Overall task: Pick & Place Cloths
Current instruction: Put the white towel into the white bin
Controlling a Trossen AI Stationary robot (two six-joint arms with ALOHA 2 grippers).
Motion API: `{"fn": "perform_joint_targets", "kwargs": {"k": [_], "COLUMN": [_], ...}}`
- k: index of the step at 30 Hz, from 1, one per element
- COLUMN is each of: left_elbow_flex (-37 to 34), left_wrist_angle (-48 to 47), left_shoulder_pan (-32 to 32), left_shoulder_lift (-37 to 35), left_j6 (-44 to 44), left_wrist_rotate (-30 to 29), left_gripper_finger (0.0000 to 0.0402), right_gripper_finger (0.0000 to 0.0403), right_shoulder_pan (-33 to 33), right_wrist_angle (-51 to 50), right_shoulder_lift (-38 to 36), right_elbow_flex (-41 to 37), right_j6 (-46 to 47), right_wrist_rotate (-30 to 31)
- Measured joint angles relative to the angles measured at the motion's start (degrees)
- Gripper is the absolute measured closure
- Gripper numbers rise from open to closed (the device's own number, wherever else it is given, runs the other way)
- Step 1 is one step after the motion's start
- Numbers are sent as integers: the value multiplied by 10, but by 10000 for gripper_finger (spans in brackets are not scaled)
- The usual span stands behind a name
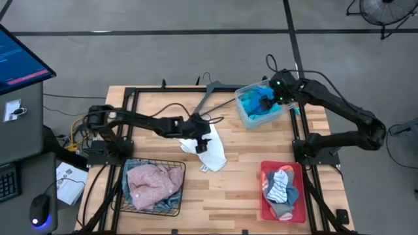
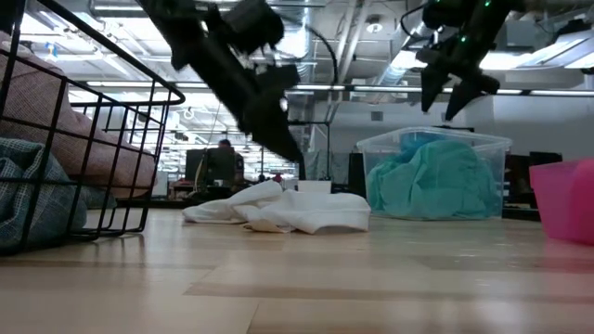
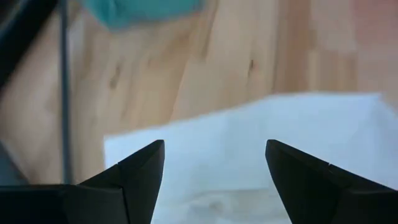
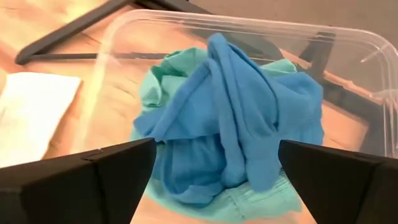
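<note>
The white cloth (image 1: 213, 153) is under my left gripper and the clear bin (image 1: 252, 115) is under my right gripper, so my left gripper should pick the cloth up and hand it to my right gripper.
A white cloth (image 1: 215, 155) lies crumpled flat on the wooden table near its middle, also seen in the low view (image 2: 288, 211). My left gripper (image 1: 204, 140) hangs open just above its far-left part, apart from it in the low view (image 2: 288, 148); the wrist view shows the cloth (image 3: 261, 143) between and beyond the fingers (image 3: 214, 146). A turquoise-blue cloth (image 4: 230, 118) sits bunched in a clear bin (image 4: 249, 28) at the far right. My right gripper (image 4: 214, 146) is open above that bin (image 2: 455, 97).
A wire basket (image 1: 127, 196) at the near left holds a dusty pink cloth (image 1: 153, 183) and blue denim (image 2: 19, 195). A pink bin (image 1: 264, 202) at the near right holds striped and grey-blue socks (image 1: 281, 186). A grey hanger (image 1: 209, 98) lies by the far edge.
</note>
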Motion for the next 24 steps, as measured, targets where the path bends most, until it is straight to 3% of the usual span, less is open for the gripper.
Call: {"fn": "perform_joint_targets", "kwargs": {"k": [12, 15, 19, 24], "left_elbow_flex": [3, 3, -1, -2], "left_wrist_angle": [11, 10, -12, -1], "left_shoulder_pan": [10, 10, 9, 10], "left_shoulder_lift": [124, 123, 94, 11], "left_j6": [-38, -55, -45, -42], "left_wrist_rotate": [39, 45, 45, 57], "left_gripper_finger": [153, 218, 365, 396], "right_gripper_finger": [72, 72, 72, 72], "right_shoulder_pan": [26, 30, 55, 109], "right_wrist_angle": [1, 2, 10, 69], "right_shoulder_lift": [-12, -12, -13, -13], "right_elbow_flex": [0, 0, 0, 0], "right_j6": [0, 0, -7, -71], "right_wrist_rotate": [1, 1, -7, -77]}}
